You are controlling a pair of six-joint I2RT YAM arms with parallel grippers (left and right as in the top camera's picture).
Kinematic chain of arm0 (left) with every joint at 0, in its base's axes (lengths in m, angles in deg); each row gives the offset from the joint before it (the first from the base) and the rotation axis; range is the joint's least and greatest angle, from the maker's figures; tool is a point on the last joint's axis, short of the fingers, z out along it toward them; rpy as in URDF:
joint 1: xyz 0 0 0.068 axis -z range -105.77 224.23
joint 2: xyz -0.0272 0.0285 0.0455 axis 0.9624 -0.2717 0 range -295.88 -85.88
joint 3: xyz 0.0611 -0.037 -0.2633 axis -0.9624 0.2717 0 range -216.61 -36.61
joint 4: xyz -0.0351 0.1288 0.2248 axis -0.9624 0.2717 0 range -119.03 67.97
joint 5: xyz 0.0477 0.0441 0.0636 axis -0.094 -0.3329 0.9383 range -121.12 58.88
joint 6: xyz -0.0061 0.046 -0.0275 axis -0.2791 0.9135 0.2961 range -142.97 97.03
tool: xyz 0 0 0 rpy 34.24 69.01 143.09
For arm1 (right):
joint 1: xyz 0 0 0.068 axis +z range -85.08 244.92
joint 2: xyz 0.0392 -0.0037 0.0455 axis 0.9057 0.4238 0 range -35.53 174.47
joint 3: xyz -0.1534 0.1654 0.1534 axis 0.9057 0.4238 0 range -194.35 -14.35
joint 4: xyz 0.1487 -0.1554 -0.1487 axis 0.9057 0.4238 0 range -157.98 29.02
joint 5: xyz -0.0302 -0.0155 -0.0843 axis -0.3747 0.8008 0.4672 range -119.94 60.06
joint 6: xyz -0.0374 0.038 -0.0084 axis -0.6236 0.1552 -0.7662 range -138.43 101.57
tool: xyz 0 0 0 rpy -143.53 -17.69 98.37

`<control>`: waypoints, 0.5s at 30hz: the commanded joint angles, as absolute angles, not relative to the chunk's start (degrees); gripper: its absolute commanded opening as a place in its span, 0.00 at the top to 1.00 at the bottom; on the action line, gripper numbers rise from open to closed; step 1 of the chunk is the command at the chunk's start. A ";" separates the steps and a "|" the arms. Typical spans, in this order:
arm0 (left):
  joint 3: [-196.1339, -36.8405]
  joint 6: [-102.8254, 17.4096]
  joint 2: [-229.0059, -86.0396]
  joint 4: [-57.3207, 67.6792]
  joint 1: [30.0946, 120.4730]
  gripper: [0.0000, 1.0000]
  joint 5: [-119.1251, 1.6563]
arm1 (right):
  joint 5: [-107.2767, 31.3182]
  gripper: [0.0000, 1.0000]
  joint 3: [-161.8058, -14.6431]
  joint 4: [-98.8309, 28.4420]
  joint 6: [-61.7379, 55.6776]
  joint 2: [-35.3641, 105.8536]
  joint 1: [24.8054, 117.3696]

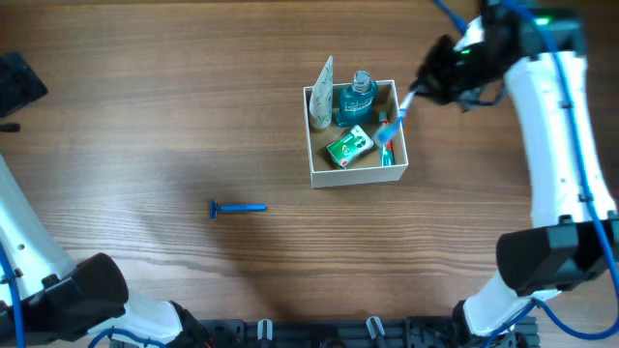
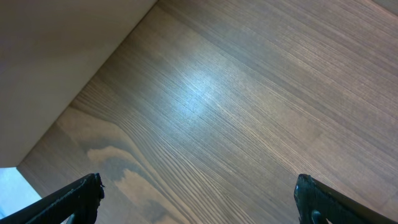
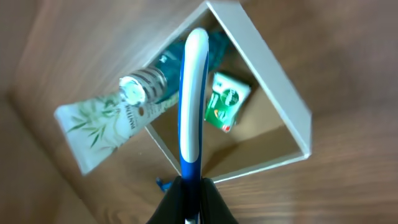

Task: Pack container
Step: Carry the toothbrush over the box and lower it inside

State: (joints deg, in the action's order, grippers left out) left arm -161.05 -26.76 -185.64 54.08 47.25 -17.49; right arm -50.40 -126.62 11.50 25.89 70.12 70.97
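Observation:
I should keep moving my right gripper toward the green packet until the toothbrush fits inside the container, because the toothbrush's loose end points into the container's open space.
The container is a square white-walled box with a tan inside, right of the table's centre. It holds a toothpaste tube, a clear blue bottle and a green packet. My right gripper is shut on a blue-and-white toothbrush, which slants down into the box's right side. In the right wrist view the jaws clamp the toothbrush handle above the container, with the tube, bottle cap and packet below. My left gripper is open and empty over bare wood.
A blue razor lies flat on the wooden table left of the container; a bit of it shows in the right wrist view. My left arm is at the far left edge.

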 commanded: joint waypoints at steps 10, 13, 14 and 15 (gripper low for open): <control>-161.43 -27.79 -185.82 53.95 46.97 0.00 -17.80 | -35.89 0.92 -118.68 4.62 54.02 70.69 82.57; -161.43 -27.79 -185.82 53.95 46.97 0.00 -17.82 | -35.94 0.91 -114.66 1.51 54.26 70.86 83.14; -161.43 -27.79 -185.82 53.95 46.97 0.00 -17.80 | -35.94 0.89 -113.59 0.71 54.43 70.86 83.14; -161.43 -27.79 -185.82 53.95 46.97 0.00 -17.80 | -35.91 0.87 -111.82 -0.67 55.09 70.86 83.12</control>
State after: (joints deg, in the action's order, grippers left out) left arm -161.05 -26.76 -185.64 54.11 47.25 -17.49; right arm -38.47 -116.37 1.58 51.15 70.12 82.92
